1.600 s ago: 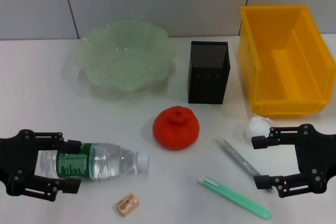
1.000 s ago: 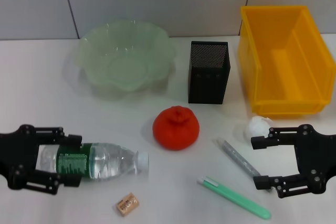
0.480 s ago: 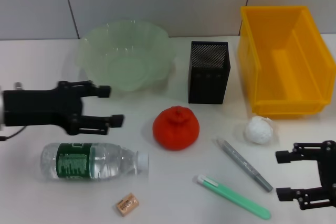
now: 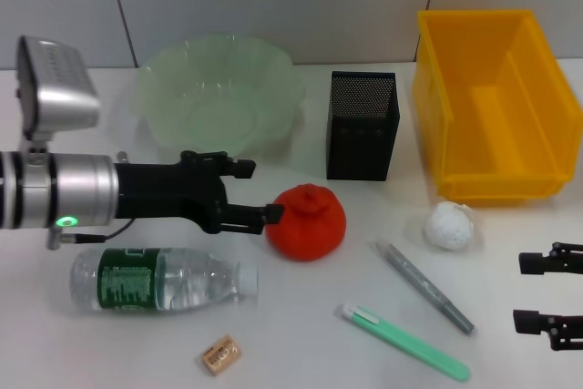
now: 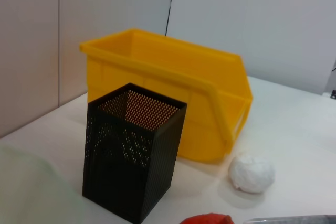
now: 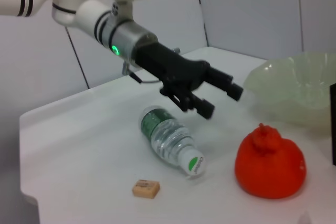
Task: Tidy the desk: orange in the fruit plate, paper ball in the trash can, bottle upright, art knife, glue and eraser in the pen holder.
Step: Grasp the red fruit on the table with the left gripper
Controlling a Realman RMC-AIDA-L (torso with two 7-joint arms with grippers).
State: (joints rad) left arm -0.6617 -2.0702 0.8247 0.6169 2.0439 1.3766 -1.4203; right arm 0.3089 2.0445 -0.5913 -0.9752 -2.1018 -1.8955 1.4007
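Observation:
My left gripper should go on moving in until its open fingers are on both sides of the orange's body (image 4: 304,232) before it closes. The orange (image 4: 311,218) is clear of the bottle and the open fingers are facing it.
The orange (image 4: 307,222) sits mid-table. My left gripper (image 4: 264,190) is open just to its left, fingertips level with it but apart from it; it also shows in the right wrist view (image 6: 223,102). The bottle (image 4: 159,278) lies on its side below the left arm, cap pointing right. The eraser (image 4: 221,353) lies near the front edge. The paper ball (image 4: 451,225) lies in front of the yellow trash can (image 4: 492,102). The black mesh pen holder (image 4: 362,125) stands beside the green fruit plate (image 4: 219,97). My right gripper (image 4: 551,291) is open and empty at the right edge.
A grey glue pen (image 4: 424,286) and a green art knife (image 4: 405,342) lie side by side front right. The left wrist view shows the pen holder (image 5: 134,179), the trash can (image 5: 173,93) and the paper ball (image 5: 252,173). A grey wall backs the table.
My left gripper has left the lying bottle, lowered and swung right to the orange's left side. My right gripper has drawn back from the paper ball toward the right edge.

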